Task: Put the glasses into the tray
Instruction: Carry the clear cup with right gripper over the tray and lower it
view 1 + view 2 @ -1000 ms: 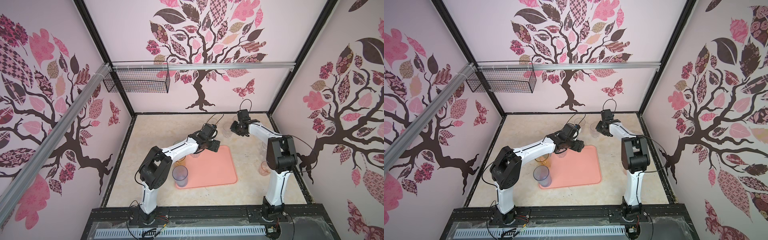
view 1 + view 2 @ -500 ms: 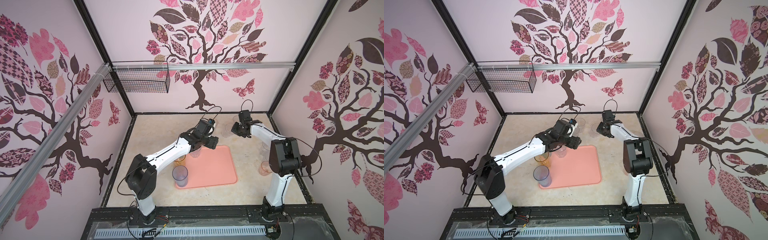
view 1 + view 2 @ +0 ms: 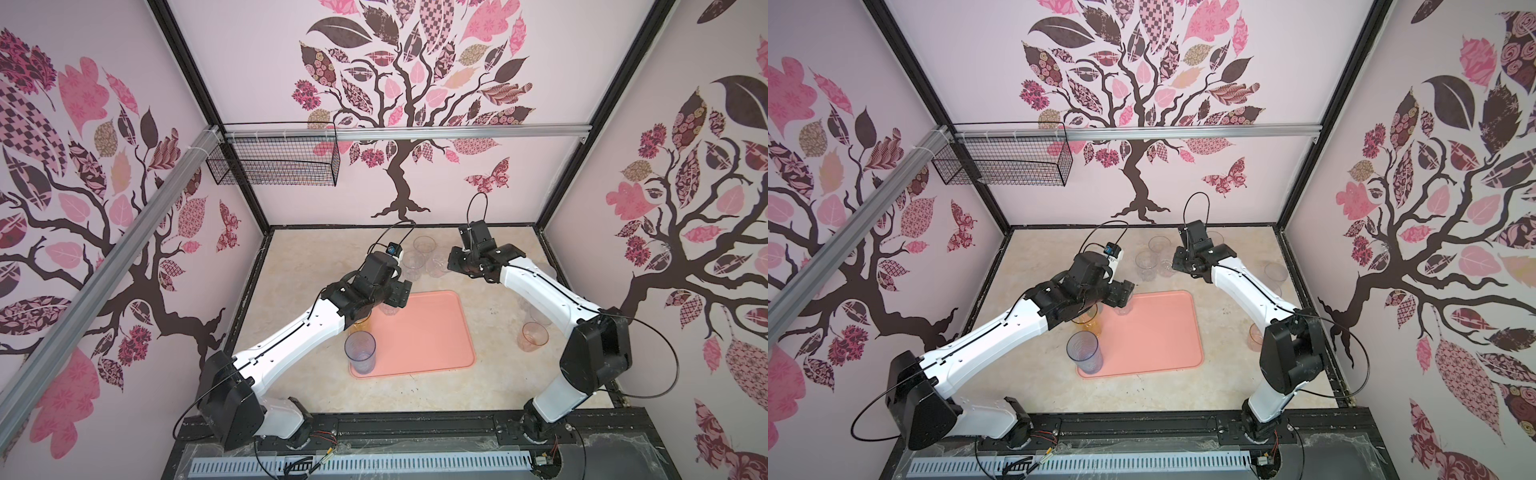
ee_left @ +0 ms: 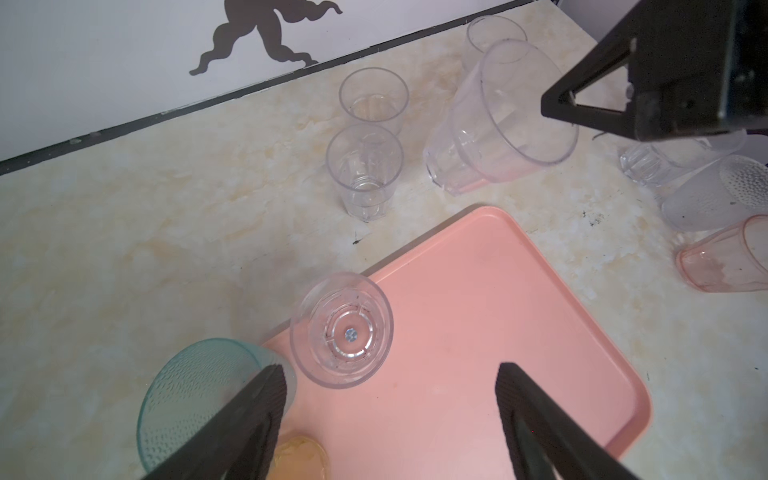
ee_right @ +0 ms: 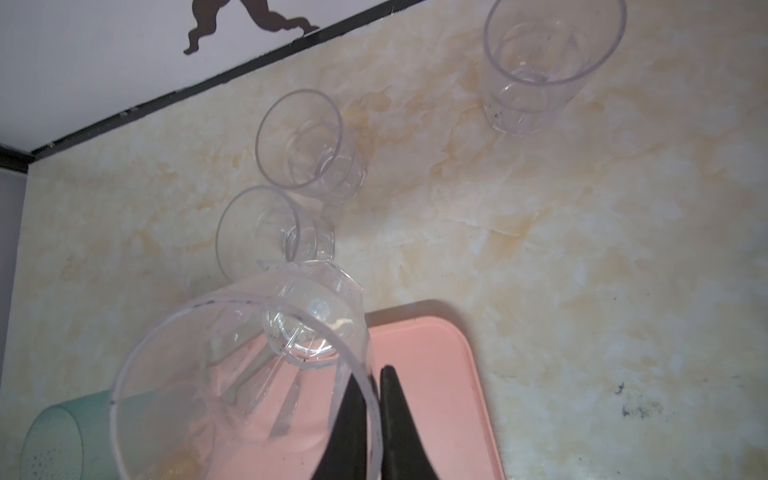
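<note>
My right gripper should keep carrying the faceted glass hanging bottom down (image 4: 488, 132) to the tray's space (image 3: 392, 332) beside the amber glass, which is open, until the glass stands there.
The salmon-pink tray (image 3: 428, 332) (image 3: 1158, 328) lies mid-table. On its far-left corner stands a short clear glass (image 4: 341, 330) (image 3: 388, 309). My left gripper (image 4: 390, 368) (image 3: 395, 297) hovers open above and beside that glass, holding nothing. My right gripper (image 5: 376, 374) (image 3: 451, 264) is shut on the rim of a clear faceted glass (image 5: 249, 374) (image 4: 498, 124), which hangs tilted just beyond the tray's far edge. A blue glass (image 3: 360, 351) and an amber glass (image 3: 359, 324) stand along the tray's left edge. The teal glass (image 4: 195, 399) stands by the left finger.
Two clear glasses (image 3: 424, 245) (image 3: 413, 264) stand near the back wall, with another (image 5: 552, 62) further right. A pinkish glass (image 3: 532, 336) and more clear ones (image 4: 715, 195) stand right of the tray, partly under the right arm. A black wire basket (image 3: 274, 162) hangs on the back rail.
My left gripper has opened wider and drawn back from the clear glass on the tray. My right gripper has shut on the faceted glass's rim and moved well up and across.
</note>
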`<state>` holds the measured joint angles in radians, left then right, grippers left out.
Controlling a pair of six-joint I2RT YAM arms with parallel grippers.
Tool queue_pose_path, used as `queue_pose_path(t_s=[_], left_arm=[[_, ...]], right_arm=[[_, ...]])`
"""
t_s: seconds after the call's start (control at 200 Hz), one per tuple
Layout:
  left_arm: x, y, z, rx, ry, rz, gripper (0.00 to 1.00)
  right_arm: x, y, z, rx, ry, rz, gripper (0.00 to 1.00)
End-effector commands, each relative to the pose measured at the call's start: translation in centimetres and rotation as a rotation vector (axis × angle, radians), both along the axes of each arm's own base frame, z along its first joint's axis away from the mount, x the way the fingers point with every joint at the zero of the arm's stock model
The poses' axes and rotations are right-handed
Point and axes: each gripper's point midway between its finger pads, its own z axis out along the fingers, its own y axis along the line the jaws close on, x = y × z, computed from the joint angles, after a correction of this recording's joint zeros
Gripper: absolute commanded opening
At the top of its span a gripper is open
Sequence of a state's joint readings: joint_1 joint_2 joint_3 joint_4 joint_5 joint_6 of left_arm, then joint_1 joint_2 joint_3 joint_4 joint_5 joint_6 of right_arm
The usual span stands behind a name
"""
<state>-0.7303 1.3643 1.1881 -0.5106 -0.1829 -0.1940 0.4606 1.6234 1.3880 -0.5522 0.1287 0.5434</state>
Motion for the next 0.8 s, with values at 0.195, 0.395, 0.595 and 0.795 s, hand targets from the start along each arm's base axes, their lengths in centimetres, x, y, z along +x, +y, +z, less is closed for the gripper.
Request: queue_pose_path(t_s=[0.195, 0.395, 0.595, 0.795], left_arm=[[-2.7, 4.6, -2.7, 0.037, 0.054, 0.099, 0.84], [-3.8, 7.1, -3.6, 0.035, 0.047, 0.169, 0.84], [-3.7, 8.8, -3.3, -0.004, 0.04, 0.219, 0.83], [-3.8, 8.6, -3.7, -0.01, 0.056, 0.213, 0.83]], right_arm=[[-7.4, 5.4, -2.1, -0.119, 0.061, 0.173, 0.03], [-11.2, 9.9, -4.4, -0.141, 0.112, 0.293, 0.01], [-12.8, 12.8, -5.4, -0.167, 0.135, 0.365, 0.0], [-12.8, 13.5, -6.2, -0.203, 0.166, 0.408, 0.0]])
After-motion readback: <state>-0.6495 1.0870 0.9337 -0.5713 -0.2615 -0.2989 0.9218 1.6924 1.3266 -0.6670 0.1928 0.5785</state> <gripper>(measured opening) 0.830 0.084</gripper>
